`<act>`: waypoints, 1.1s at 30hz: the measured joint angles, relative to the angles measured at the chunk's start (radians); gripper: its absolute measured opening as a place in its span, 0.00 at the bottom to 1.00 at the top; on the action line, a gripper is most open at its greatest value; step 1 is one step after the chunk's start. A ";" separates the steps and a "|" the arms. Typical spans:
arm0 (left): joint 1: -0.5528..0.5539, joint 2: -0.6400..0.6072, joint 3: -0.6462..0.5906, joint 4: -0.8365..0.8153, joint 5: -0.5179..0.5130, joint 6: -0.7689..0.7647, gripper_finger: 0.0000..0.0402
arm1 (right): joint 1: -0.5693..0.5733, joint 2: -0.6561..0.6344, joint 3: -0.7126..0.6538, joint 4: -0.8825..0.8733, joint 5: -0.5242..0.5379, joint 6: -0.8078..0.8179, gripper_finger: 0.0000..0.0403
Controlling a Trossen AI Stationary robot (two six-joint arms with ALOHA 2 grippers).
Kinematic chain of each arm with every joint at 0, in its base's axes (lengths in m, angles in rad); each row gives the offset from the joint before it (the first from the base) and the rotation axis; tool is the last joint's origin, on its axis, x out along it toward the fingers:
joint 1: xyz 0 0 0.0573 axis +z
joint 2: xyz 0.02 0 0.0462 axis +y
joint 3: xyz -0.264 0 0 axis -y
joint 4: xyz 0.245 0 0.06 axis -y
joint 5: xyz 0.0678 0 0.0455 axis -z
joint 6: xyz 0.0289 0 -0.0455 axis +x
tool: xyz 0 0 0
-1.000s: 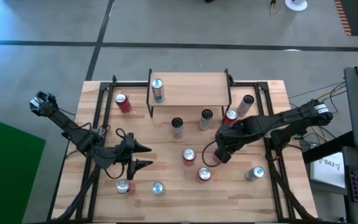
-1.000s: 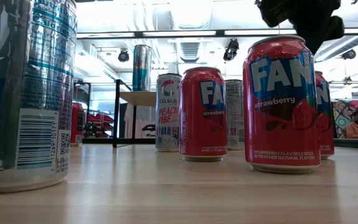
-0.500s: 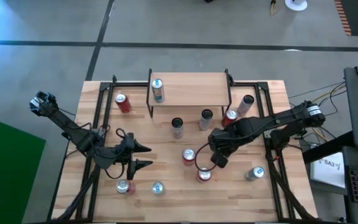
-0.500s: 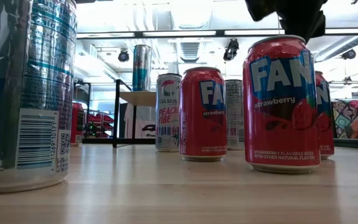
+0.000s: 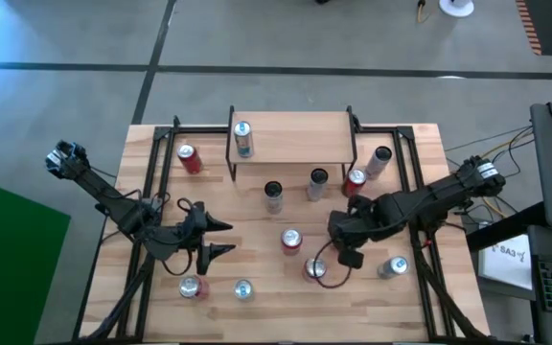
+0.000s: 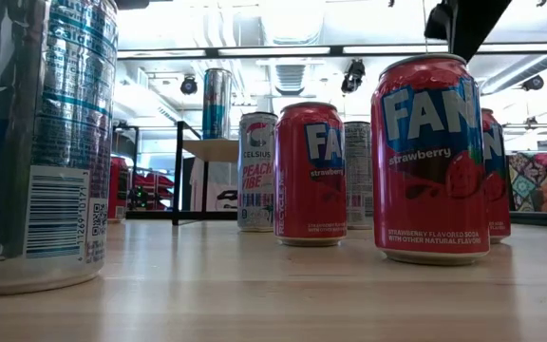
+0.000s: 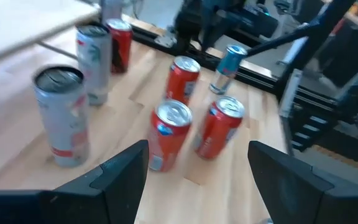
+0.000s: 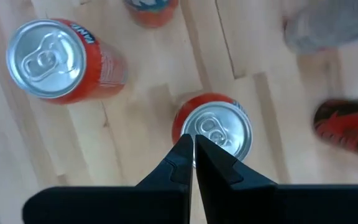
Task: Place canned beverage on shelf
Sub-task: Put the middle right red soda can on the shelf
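I should back my right gripper off and open it before I lower it around the can's body (image 8: 181, 117), because its closed fingers are hanging over the red can's lid (image 8: 221, 129).
The shelf (image 5: 295, 139) stands at the table's far middle, and one blue can (image 5: 243, 139) stands upright on its left end. Several more cans stand on the tabletop, among them two red ones (image 5: 290, 240) (image 5: 314, 270) in the near middle. My right gripper (image 5: 332, 240) is shut and points steeply down. It hovers above the top of a red can (image 8: 216, 134) without touching it. In the low view it shows dark above the nearest red can (image 6: 430, 157). My left gripper (image 5: 220, 240) waits open at the left, pointing at the red cans (image 7: 169, 134).
A red can (image 5: 190, 158) stands left of the shelf. Grey cans (image 5: 273, 196) (image 5: 317, 184), a red one (image 5: 356, 180) and a silver one (image 5: 379, 161) stand in front of it. Further cans (image 5: 191, 287) (image 5: 243, 289) (image 5: 394, 268) stand near the front edge.
My right gripper has drifted toward the table's near edge and a little upward, rolling about its own pointing line, and has stayed shut. No can has moved.
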 joint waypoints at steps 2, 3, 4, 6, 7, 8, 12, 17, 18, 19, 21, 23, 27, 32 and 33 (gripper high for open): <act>0.000 0.000 0.000 0.000 -0.038 0.038 0.65 | 0.016 -0.005 0.000 0.005 0.027 -0.020 0.02; 0.002 0.000 0.000 0.000 -0.054 0.062 0.65 | 0.020 -0.008 0.000 0.010 0.045 -0.025 0.02; 0.005 -0.001 0.000 0.000 -0.063 0.089 0.65 | 0.022 -0.013 0.000 0.017 0.060 -0.035 0.02; 0.020 -0.004 0.000 -0.002 -0.068 0.140 0.65 | 0.022 -0.023 -0.005 0.052 0.082 -0.061 0.02; 0.031 -0.009 0.000 -0.001 -0.068 0.168 0.65 | 0.021 -0.027 -0.008 0.075 0.095 -0.077 0.02; 0.043 -0.014 0.000 -0.001 -0.068 0.194 0.65 | 0.021 -0.031 -0.011 0.103 0.116 -0.099 0.02; 0.092 -0.037 0.000 -0.006 -0.055 0.289 0.65 | 0.017 -0.032 -0.016 0.215 0.194 -0.217 0.02; 0.105 -0.060 0.000 -0.024 -0.050 0.365 0.65 | 0.018 -0.035 -0.034 0.252 0.199 -0.230 0.02; 0.104 -0.061 0.000 -0.024 -0.050 0.375 0.65 | 0.020 -0.039 -0.045 0.260 0.199 -0.222 0.02; 0.105 -0.062 0.000 -0.023 -0.050 0.381 0.65 | 0.025 -0.047 -0.057 0.269 0.198 -0.207 0.02; 0.105 -0.063 0.000 -0.024 -0.050 0.388 0.65 | 0.037 -0.066 -0.082 0.270 0.199 -0.179 0.02; 0.105 -0.063 0.000 -0.024 -0.057 0.394 0.65 | 0.054 -0.091 -0.102 0.276 0.200 -0.147 0.02; 0.105 -0.063 0.000 -0.024 -0.091 0.395 0.65 | 0.098 -0.155 -0.147 0.318 0.238 -0.084 0.02; 0.106 -0.060 0.000 -0.023 -0.130 0.395 0.65 | 0.144 -0.192 -0.198 0.319 0.251 0.009 0.02; 0.106 -0.060 0.000 -0.022 -0.138 0.394 0.65 | 0.149 -0.193 -0.210 0.318 0.249 0.029 0.02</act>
